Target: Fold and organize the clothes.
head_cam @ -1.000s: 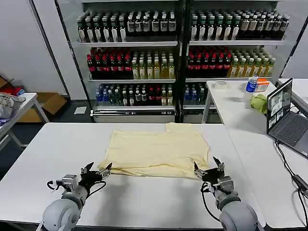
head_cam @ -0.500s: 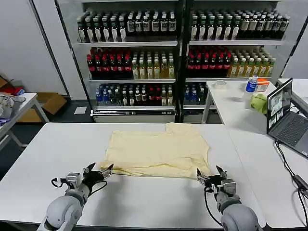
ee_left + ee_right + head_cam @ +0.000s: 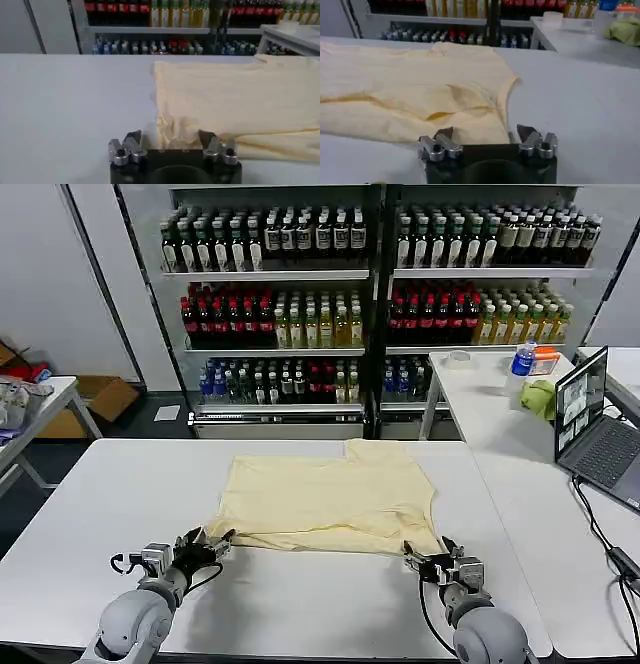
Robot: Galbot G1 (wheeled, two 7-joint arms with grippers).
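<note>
I expect the pale yellow T-shirt (image 3: 325,489) to slide in one piece, still folded, when I pull, because it lies flat with its doubled near edge (image 3: 325,538) reaching across both corners.
A pale yellow T-shirt (image 3: 330,499) lies flat on the white table (image 3: 300,604), partly folded, with its near edge doubled over. My left gripper (image 3: 207,543) is open at the shirt's near left corner, and the crumpled corner cloth (image 3: 175,131) lies between its fingers. My right gripper (image 3: 432,560) is open at the near right corner, with the shirt's hem (image 3: 470,131) between its fingers. Both grippers sit low at the table surface.
A second white table (image 3: 520,444) stands to the right with a laptop (image 3: 590,419), a bottle (image 3: 521,360) and a yellow-green cloth (image 3: 540,397). Shelves of bottled drinks (image 3: 370,294) fill the back. The near table strip is bare.
Both grippers have dropped lower and moved in to the shirt's near corners; the right one has shifted slightly left towards the hem. The shirt lies as before.
</note>
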